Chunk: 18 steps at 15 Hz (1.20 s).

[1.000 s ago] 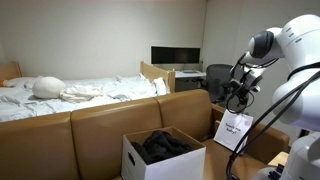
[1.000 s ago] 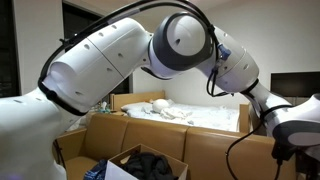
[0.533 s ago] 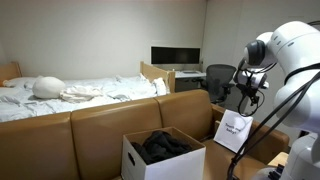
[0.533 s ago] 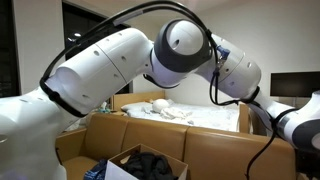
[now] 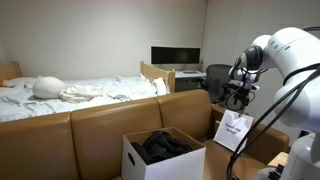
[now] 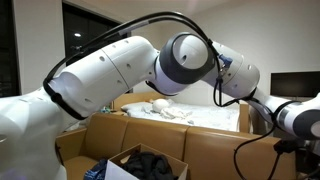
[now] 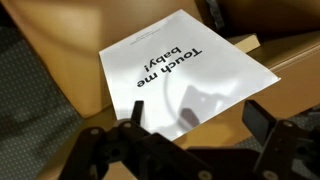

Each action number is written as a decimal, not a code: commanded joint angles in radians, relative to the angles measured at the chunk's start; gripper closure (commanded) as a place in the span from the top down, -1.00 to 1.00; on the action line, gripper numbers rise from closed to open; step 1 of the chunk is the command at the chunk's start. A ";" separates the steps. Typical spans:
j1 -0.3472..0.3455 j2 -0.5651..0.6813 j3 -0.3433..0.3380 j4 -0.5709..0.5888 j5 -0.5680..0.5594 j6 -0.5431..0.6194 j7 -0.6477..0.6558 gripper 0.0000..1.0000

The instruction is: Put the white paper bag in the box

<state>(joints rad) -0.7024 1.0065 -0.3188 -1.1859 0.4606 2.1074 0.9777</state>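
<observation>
The white paper bag's printed front (image 7: 172, 66) is at a slant to the robot's open gripper, so the gripper should turn to straddle the bag's near edge (image 7: 224, 108) before it closes.
The white paper bag (image 5: 233, 131) stands tilted at the right, beside the box; in the wrist view (image 7: 185, 72) it fills the middle, with dark print on its front. The box (image 5: 162, 157) is white cardboard, open, with black fabric inside; it also shows in an exterior view (image 6: 140, 166) at the bottom. My gripper (image 5: 238, 93) hangs above the bag, apart from it. In the wrist view the gripper (image 7: 200, 128) is open and empty, fingers spread over the bag's near edge.
A brown sofa back (image 5: 100, 125) runs behind the box. A bed with white bedding (image 5: 70, 92) lies beyond it. A monitor (image 5: 176, 56) and an office chair (image 5: 217, 80) stand at the back. The brown sofa seat (image 7: 290, 75) lies under the bag.
The arm's wrist has shifted slightly above the bag. The bag and the box have not moved.
</observation>
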 commanded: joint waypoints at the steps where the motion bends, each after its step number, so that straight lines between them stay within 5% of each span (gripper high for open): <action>1: -0.084 0.086 0.023 0.198 0.057 -0.196 0.120 1.00; 7: -0.170 0.263 0.074 0.421 0.169 -0.333 0.351 1.00; 13: -0.222 0.353 0.247 0.515 0.200 -0.058 0.463 1.00; 18: -0.182 0.398 0.204 0.527 0.136 0.121 0.594 1.00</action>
<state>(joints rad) -0.8926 1.3589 -0.1045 -0.7061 0.6596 2.1961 1.4651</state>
